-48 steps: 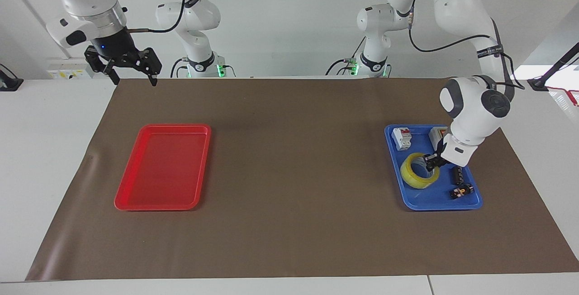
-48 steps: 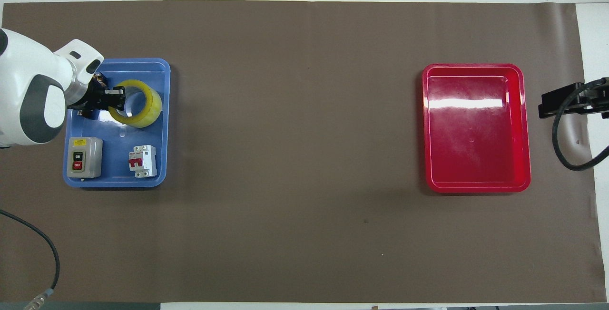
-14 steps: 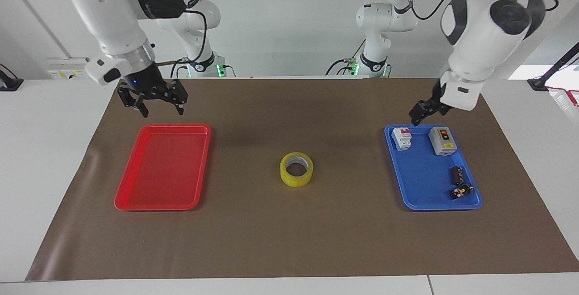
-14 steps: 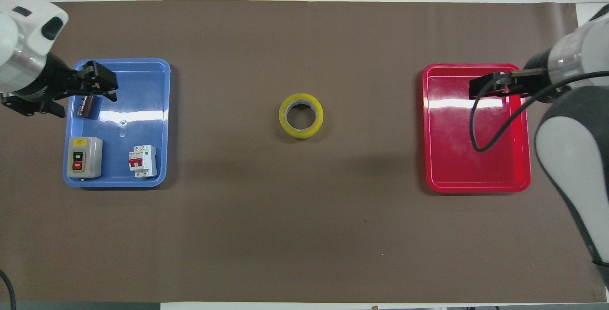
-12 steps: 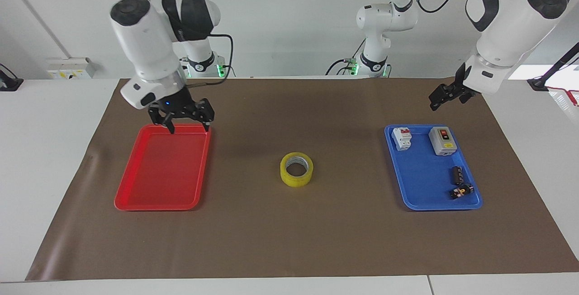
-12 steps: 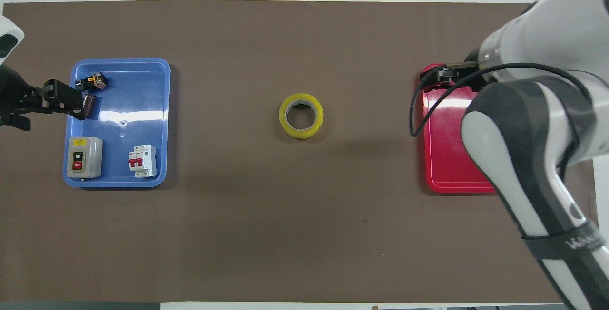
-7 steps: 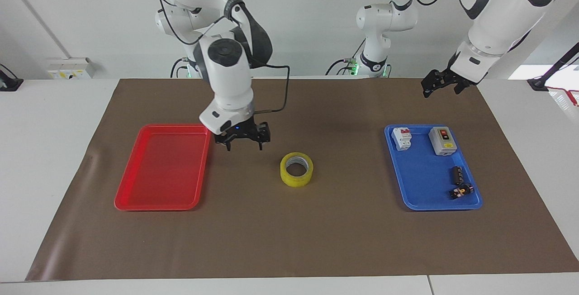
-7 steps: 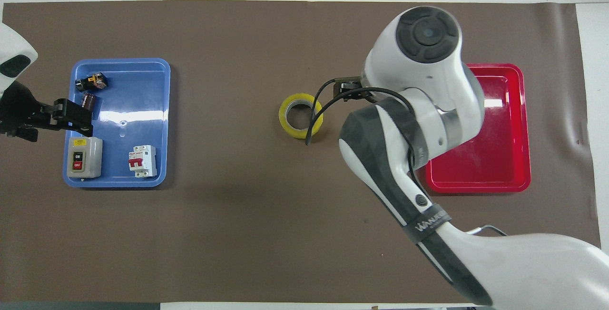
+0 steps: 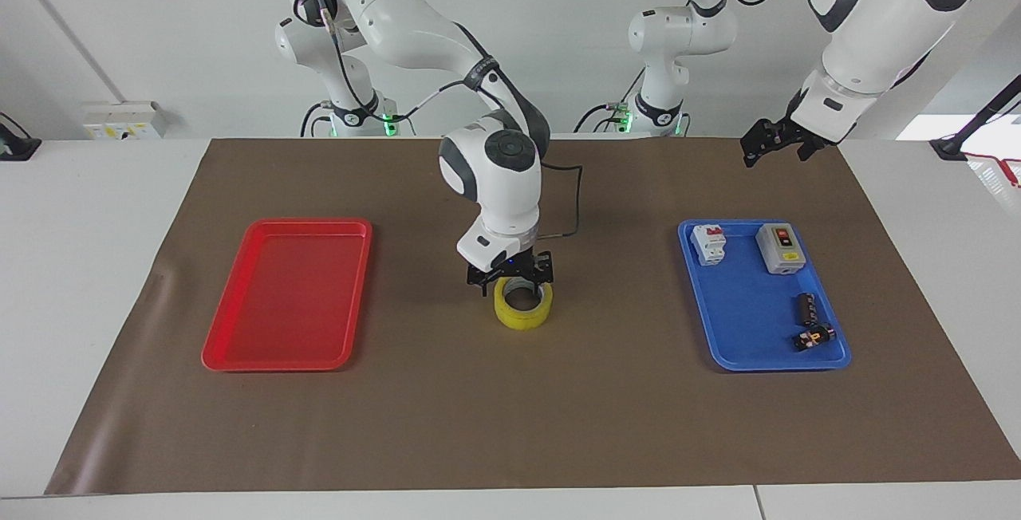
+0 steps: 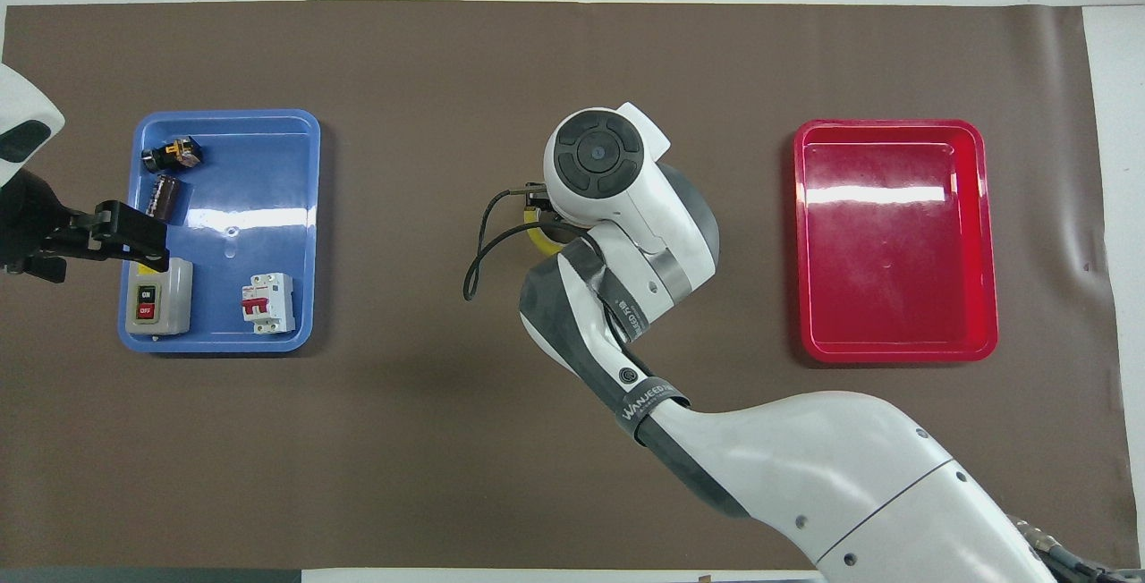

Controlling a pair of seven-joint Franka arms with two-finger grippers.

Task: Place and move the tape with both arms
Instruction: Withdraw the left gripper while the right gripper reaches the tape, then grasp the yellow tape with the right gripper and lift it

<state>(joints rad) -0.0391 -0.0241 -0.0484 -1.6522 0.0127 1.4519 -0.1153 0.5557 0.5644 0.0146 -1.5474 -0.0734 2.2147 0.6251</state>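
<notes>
Next, I carry the yellow tape roll (image 9: 523,319) into the red tray (image 9: 289,296) with my right gripper, since the roll is in the mat's middle, far from my left gripper.
The yellow tape roll (image 9: 522,311) lies flat on the brown mat at the middle of the table. My right gripper (image 9: 514,282) is low over it, open, with one finger on each side of the roll's top. In the overhead view the right arm's wrist covers the tape, and only a yellow sliver (image 10: 534,235) shows. My left gripper (image 9: 772,150) is open and empty. It hangs raised by the edge of the blue tray (image 9: 766,362) that is farther from the tape, and it shows in the overhead view (image 10: 134,236) too.
The blue tray (image 10: 224,343) at the left arm's end holds a white circuit breaker (image 9: 708,243), a grey switch box (image 9: 780,248), a black cylinder (image 9: 806,309) and a small black part (image 9: 813,337). A red tray (image 9: 287,360) lies empty at the right arm's end.
The left arm set the tape at the table's middle and withdrew upward. The right arm swung from its end, across the red tray, and came down over the tape.
</notes>
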